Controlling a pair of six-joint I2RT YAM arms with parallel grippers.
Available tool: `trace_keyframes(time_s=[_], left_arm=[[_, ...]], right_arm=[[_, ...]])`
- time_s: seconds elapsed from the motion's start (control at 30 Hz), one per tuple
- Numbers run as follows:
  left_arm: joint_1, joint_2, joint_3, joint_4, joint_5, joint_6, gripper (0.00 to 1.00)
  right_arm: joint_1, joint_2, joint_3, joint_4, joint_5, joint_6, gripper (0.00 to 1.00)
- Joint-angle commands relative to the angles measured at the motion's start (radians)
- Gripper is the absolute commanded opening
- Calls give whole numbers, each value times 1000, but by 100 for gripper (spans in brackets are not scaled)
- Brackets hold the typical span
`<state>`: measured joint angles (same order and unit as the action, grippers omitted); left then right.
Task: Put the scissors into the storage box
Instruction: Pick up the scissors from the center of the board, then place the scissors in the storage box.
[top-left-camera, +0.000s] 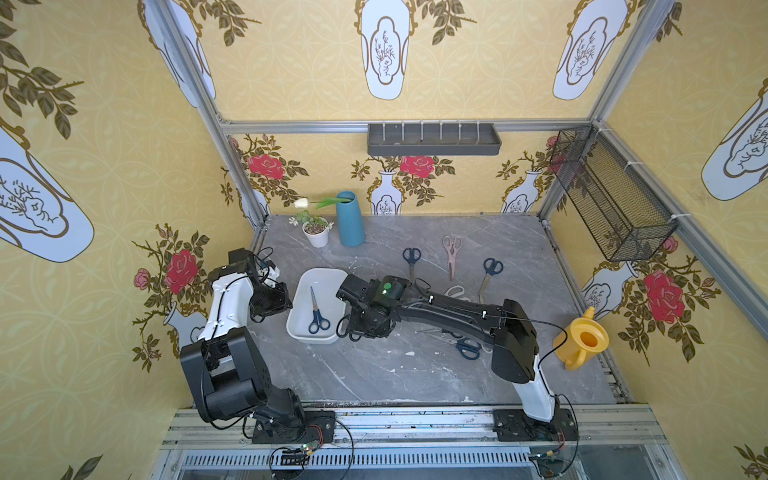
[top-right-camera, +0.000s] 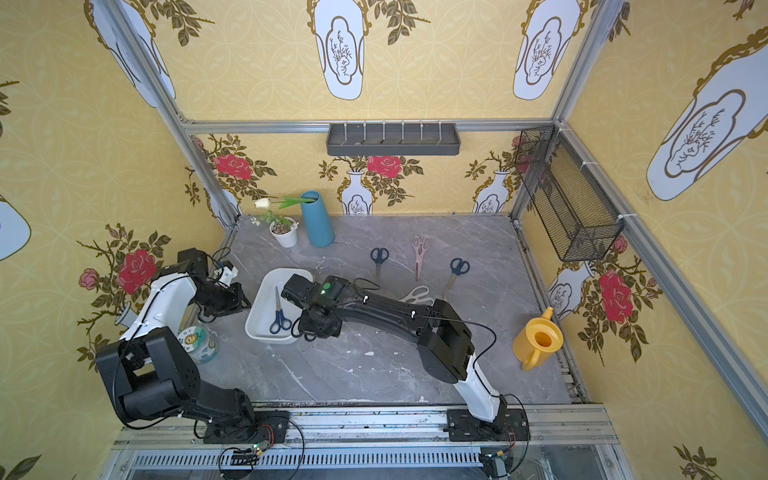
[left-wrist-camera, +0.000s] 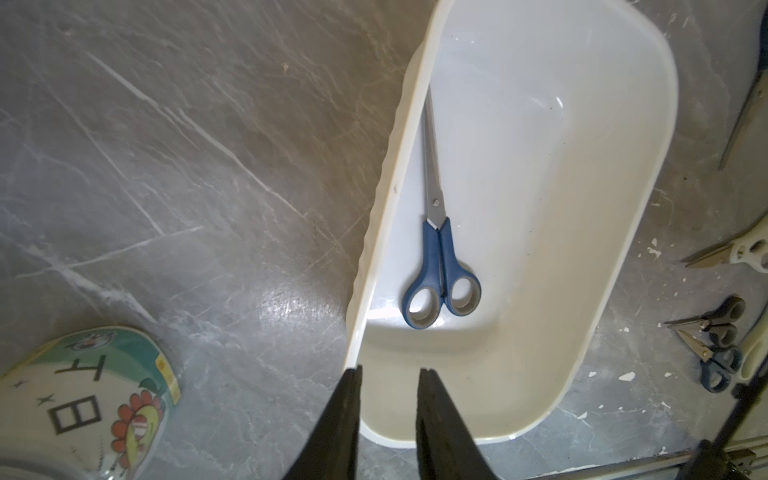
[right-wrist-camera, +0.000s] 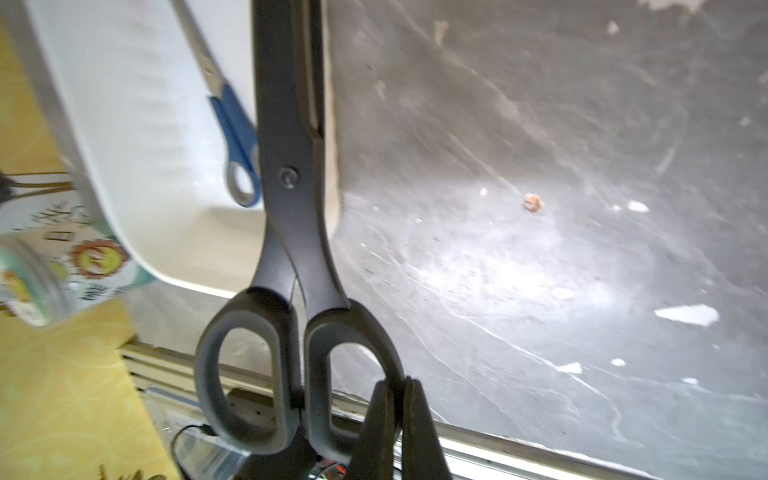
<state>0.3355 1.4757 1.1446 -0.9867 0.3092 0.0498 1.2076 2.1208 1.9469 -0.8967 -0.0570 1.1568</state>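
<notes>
The white storage box (top-left-camera: 315, 305) is far away from the other scissors, so my right gripper should first put the black scissors inside (top-left-camera: 330, 299), and then my left gripper should slide the box closer.
The white storage box (top-left-camera: 328, 276) lies left of the table's centre, with one blue-handled pair of scissors (top-left-camera: 316, 311) flat inside it. Just above the box's near right edge, my right gripper (right-wrist-camera: 401, 382) is shut on a handle ring of a black pair of scissors (right-wrist-camera: 291, 174). Their blades point along the box (right-wrist-camera: 124, 124). My left gripper (left-wrist-camera: 390, 370) is open at the box's near left corner, one finger outside the rim (left-wrist-camera: 374, 266) and one over the inside. Several more scissors lie to the right: navy (top-left-camera: 411, 257), pink (top-left-camera: 451, 249), blue (top-left-camera: 492, 268), cream (top-left-camera: 455, 291).
A patterned tin (top-right-camera: 197, 343) stands close to the box's left side. A blue vase (top-left-camera: 350, 224) and a white plant pot (top-left-camera: 316, 235) stand behind the box. A yellow watering can (top-left-camera: 582, 340) is at the right edge. A grey tray (top-left-camera: 432, 139) and a wire basket (top-left-camera: 611, 195) hang on the walls.
</notes>
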Motion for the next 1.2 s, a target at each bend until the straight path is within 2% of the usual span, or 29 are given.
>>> trace_keyframes(time_s=[0.0,0.13,0.2,0.47,0.57,0.73,0.87,1.03,1.1,1.17], left_arm=[[2,-5,16,-36,10,-22,29],[1,0,29,-43,-10,-29,28],[2,2,30,-44,-19,-26,28],[2,19,34,-34,-35,-18,27],[1,33,28,-24,-32,-27,27],[2,81,20,15,-8,-50,27],[2,126,31,43,14,-52,25],[2,186,77,80,34,-40,24],[1,229,114,79,45,-35,23],[2,265,147,74,61,-35,23]], right_arm=[[-34,86,96,102,-41,-60,0],[-62,263,348,85,-63,-154,0],[-73,319,408,77,-76,-174,0],[-77,376,351,169,-134,-171,0],[-77,384,330,216,-156,-156,6],[-78,379,325,235,-160,-154,22],[-82,339,322,250,-143,-158,32],[-80,194,286,290,-49,-178,37],[-73,71,176,343,35,-177,40],[-67,-75,-18,439,104,-147,41]])
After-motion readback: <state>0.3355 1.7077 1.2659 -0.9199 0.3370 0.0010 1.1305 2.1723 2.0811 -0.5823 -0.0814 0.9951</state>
